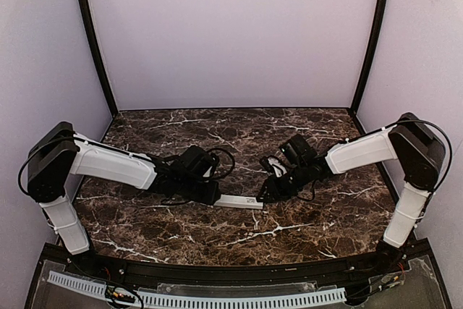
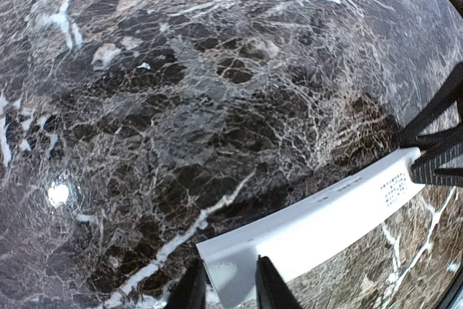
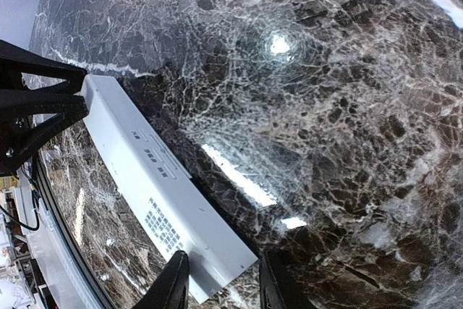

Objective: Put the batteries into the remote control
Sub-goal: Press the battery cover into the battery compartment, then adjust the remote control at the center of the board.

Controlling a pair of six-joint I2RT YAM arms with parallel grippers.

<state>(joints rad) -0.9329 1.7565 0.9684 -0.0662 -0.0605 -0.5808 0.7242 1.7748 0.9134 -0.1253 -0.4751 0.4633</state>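
The remote control lies at a slant across my left gripper, so next my right gripper swings the remote control's far end [image 2: 406, 166] first. Then my left gripper should open and grip the remote control's near end [image 2: 230, 273] squarely.
The white remote control [image 1: 240, 201] lies flat on the marble table, printed side up, between my two grippers. It also shows in the left wrist view [image 2: 318, 226] and the right wrist view [image 3: 155, 193]. My left gripper [image 2: 230, 291] is shut on its left end, one finger on each side. My right gripper [image 3: 221, 287] straddles the right end. Its left finger touches the remote's edge and a thin gap shows at its right finger [image 3: 273, 284], so it is open. No blue batteries are in view.
The dark marble table [image 1: 231, 132] is walled by plain panels at the back and both sides. A black rail and a white perforated strip [image 1: 217, 298] run along the near edge behind the arm bases.
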